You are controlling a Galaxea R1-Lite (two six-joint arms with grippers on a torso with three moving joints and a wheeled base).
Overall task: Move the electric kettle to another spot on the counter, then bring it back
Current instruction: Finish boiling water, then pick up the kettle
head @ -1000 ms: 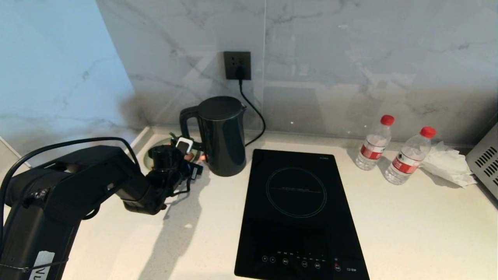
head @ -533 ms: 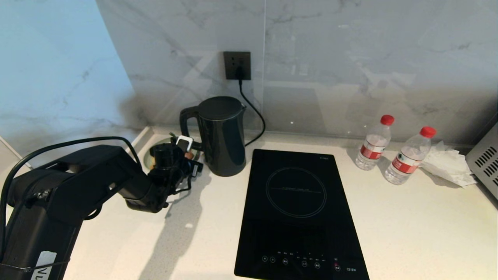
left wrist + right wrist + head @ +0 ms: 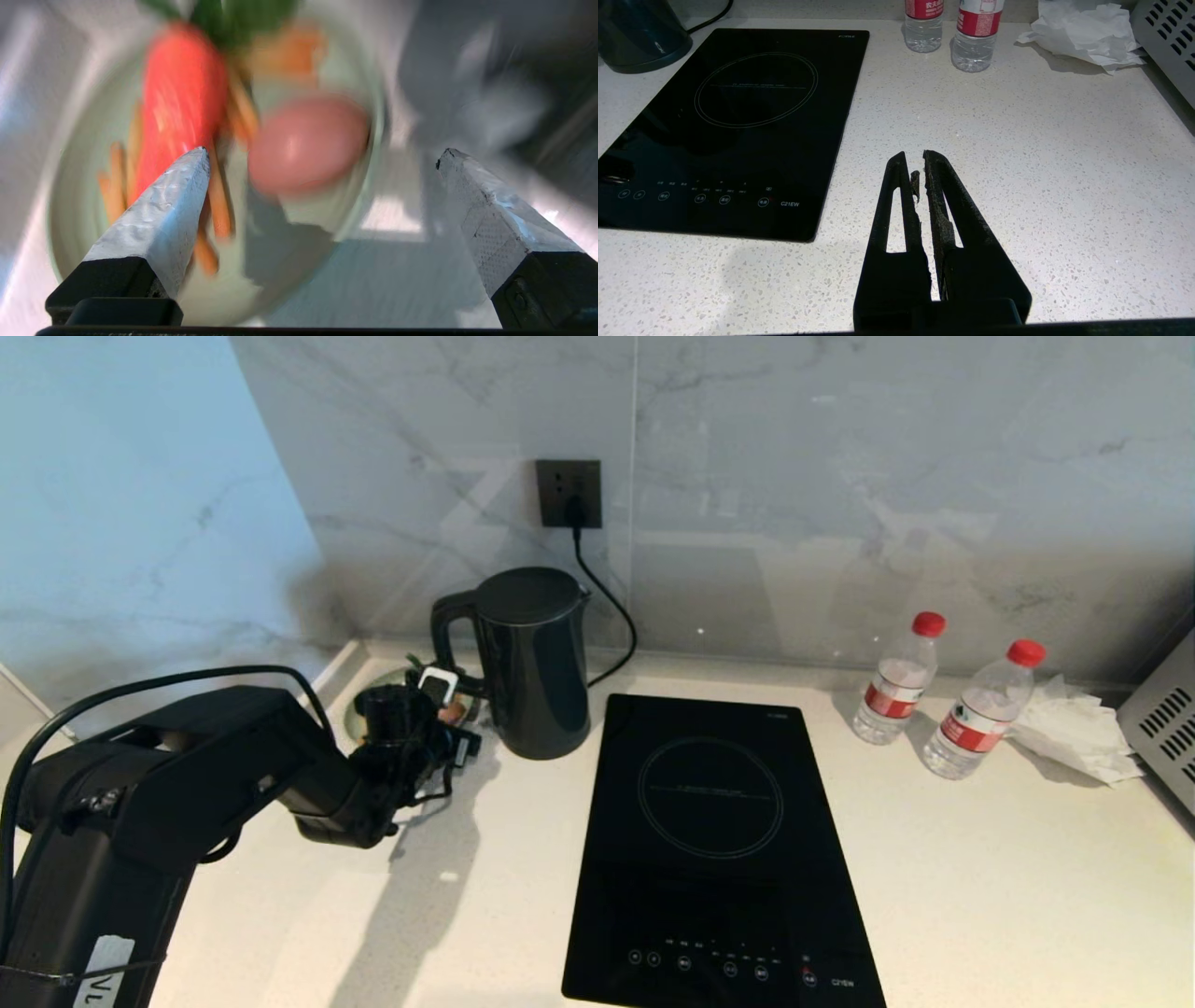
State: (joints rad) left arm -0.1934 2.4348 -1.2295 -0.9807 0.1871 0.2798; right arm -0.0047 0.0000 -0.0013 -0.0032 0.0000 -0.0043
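The open fingers of my left gripper point down over the plate's edge (image 3: 367, 187), under the kettle's handle (image 3: 440, 634). I should back away, go up and come level at the kettle's handle.
The electric kettle (image 3: 537, 663), a tall glossy black jug with a loop handle on its left, stands upright at the back of the counter (image 3: 980, 877); its lower body also shows in the right wrist view (image 3: 640, 37). My left gripper (image 3: 453, 714) hovers low just left of the kettle's handle, not touching it. In the left wrist view the left gripper (image 3: 324, 150) is open wide with nothing between its fingers, over a plate's edge. My right gripper (image 3: 915, 161) is shut and empty above the bare counter (image 3: 1041, 186).
A pale green plate (image 3: 79, 196) with a red toy carrot (image 3: 182, 93) and a pink egg shape (image 3: 308, 140) lies left of the kettle. The black hob (image 3: 719, 840) sits mid-counter. Two water bottles (image 3: 898, 679), tissue (image 3: 1074, 728) and a vented grey box (image 3: 1162, 728) stand right.
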